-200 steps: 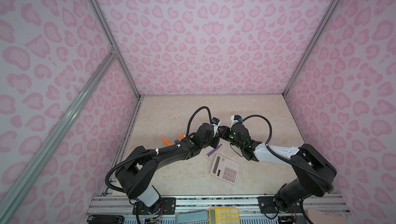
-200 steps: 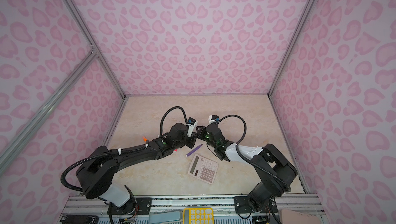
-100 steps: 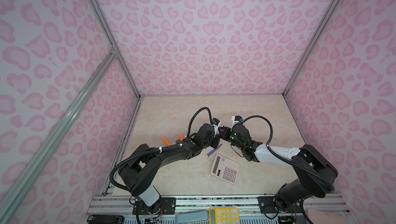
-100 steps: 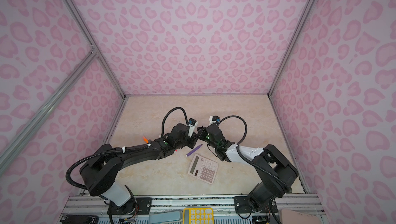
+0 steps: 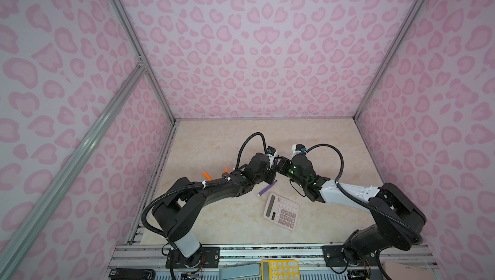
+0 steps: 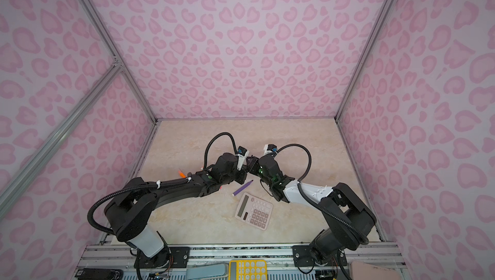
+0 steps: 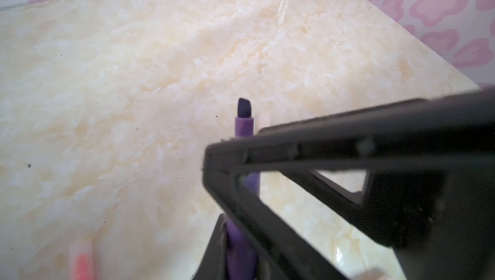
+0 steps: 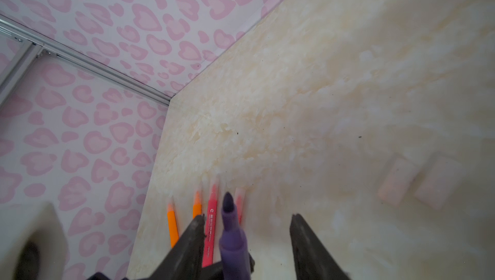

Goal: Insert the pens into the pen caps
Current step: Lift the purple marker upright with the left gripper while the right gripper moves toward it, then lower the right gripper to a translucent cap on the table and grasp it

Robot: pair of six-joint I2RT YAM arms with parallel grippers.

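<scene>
The robot's open right gripper is on both sides of the purple pen's tip [image 8: 228,203] while the pen caps lie loose, so it should move back and bring a pen cap to the pen's tip.
My left gripper [image 7: 238,241] is shut on a purple pen [image 7: 243,128], whose dark tip points away from it. In the right wrist view the same purple pen [image 8: 232,234] stands between the spread fingers [image 8: 194,235] of my open right gripper [image 8: 247,218], nearer one finger. Both grippers meet mid-table in both top views [image 5: 277,166]. A second purple pen [image 5: 267,188] lies on the table below them. Two orange pens [image 8: 172,225] and two pink-red pens [image 8: 211,225] lie side by side. Two clear pen caps [image 8: 396,182] lie apart from them.
A pinkish calculator [image 5: 281,210] lies near the front, right of the loose purple pen. Pink patterned walls [image 5: 254,50] close in the marble tabletop [image 5: 308,136] at the back and both sides. A metal rail [image 5: 254,251] runs along the front edge.
My right gripper's jaws have spread apart around the purple pen. Both arms stay almost where they were, wrists touching mid-table.
</scene>
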